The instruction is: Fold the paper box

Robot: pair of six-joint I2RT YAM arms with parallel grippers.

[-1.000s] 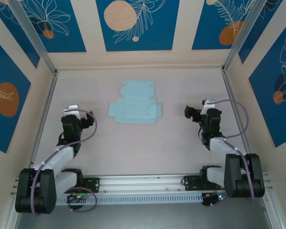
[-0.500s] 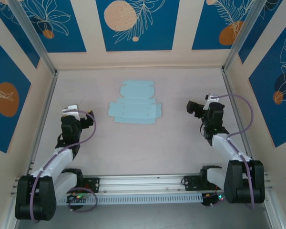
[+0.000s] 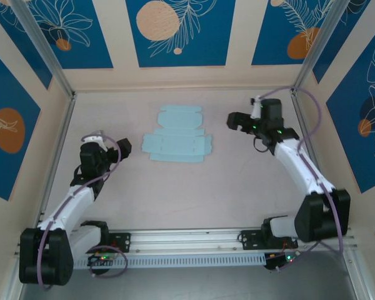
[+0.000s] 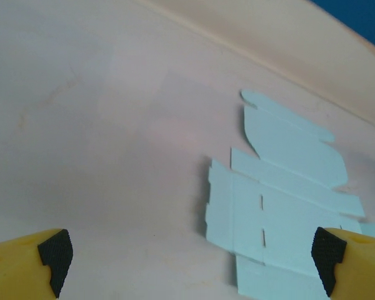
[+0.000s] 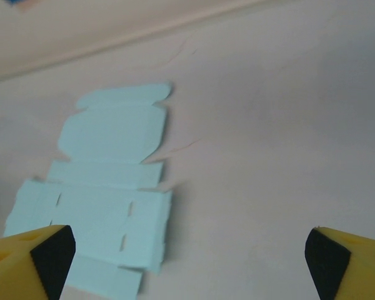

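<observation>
The paper box will bend at its creases when I lift it, because the side flap already tilts up at its crease, and its notched edge casts a shadow.
The paper box lies flat on the table as a pale blue die-cut sheet with flaps, slots and rounded tabs. My left gripper hovers left of it, open and empty. In the left wrist view the paper box sits ahead and to the right of the left gripper, whose fingers stand wide apart. My right gripper is open just right of the sheet's upper edge. In the right wrist view the paper box lies ahead and to the left of the right gripper, apart from the fingers.
Beige walls with blue panels enclose the table on three sides. Metal frame posts stand at the back corners. Bare tabletop stretches between the sheet and the arm bases.
My right arm has stretched forward and to the left, bringing its gripper close to the sheet's right side. The left gripper has shifted slightly right toward the sheet.
</observation>
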